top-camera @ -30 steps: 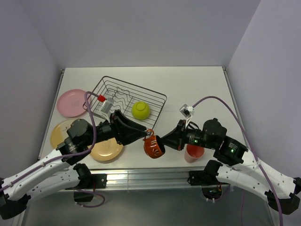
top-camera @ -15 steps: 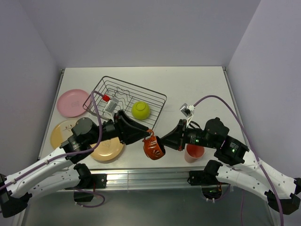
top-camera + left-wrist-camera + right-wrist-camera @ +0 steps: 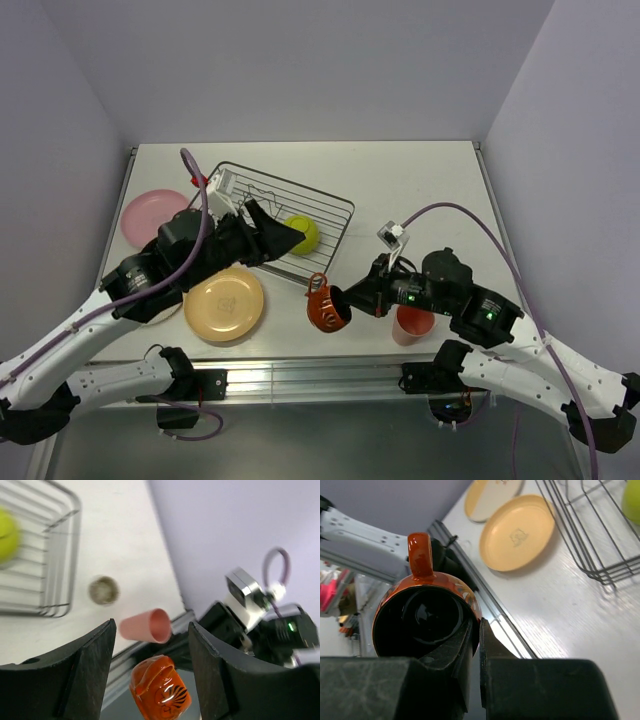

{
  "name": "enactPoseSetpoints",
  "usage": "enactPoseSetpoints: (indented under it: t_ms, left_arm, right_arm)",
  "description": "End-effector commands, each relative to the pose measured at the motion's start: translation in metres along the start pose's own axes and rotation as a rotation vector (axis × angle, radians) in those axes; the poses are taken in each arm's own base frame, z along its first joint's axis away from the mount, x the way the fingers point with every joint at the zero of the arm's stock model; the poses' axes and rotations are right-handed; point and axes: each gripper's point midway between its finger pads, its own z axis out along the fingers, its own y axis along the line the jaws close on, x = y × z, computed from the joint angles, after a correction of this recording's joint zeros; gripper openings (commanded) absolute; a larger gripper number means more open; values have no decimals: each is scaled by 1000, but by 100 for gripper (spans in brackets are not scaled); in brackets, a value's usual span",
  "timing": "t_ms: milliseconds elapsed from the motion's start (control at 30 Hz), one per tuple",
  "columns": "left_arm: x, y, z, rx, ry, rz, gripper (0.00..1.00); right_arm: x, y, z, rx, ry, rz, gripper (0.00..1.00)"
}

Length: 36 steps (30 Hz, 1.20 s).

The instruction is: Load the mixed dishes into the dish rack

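The small red mug's opening [image 3: 417, 617] points toward my right gripper and away from the dish rack, so next my left gripper grabs the free side of the mug's rim [image 3: 376, 629].
My right gripper [image 3: 338, 300] is shut on the rim of the small red mug [image 3: 324, 305] and holds it above the table's front edge, handle up; in the right wrist view one finger is inside the mug [image 3: 425, 617] and one outside. My left gripper [image 3: 293, 237] is open and empty over the black dish rack [image 3: 330, 205], apart from the mug [image 3: 160, 687]. The lime-green bowl [image 3: 304, 232] sits in the rack. The salmon-pink tumbler [image 3: 413, 325] stands under my right arm. The grey-beige cup [image 3: 104, 590] stands right of the rack.
The pink plate [image 3: 148, 216] lies left of the rack and the tan-orange plate [image 3: 225, 303] lies near the front edge. The cream plate [image 3: 490, 497] is mostly hidden under my left arm in the top view. Metal rail along the table's front edge [image 3: 300, 372].
My left gripper has drawn back from the mug, up and left over the rack. The mug stays in my right gripper, nearly still.
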Motion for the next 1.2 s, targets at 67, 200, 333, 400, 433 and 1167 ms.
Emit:
enactPoseSetpoints:
  t_ms: [67,200,333,400,433,1167]
  left_arm:
    - [-2,86,-24,-545,-21,-84,65]
    - [16,98,-29,-638,19,-210,61]
    - [41,107,-29,-700,107,-287,66]
    - [52,108,-27,-709,165,-284,65]
    - [56,110,-27,-717,186,-282,62]
    - [69,80,10,-470,218,-382,45]
  right_arm:
    - [-21,-9,0,85,-52,-53,0]
    - [-17,-30,0,185,-30,-83,0]
    - [-14,-53,-3,312,-1,-117,0]
    - [-17,-61,-5,358,-10,-132,0]
    - [-18,-64,-6,373,-14,-133,0]
    - [-23,-92,-10,637,36,-241,0]
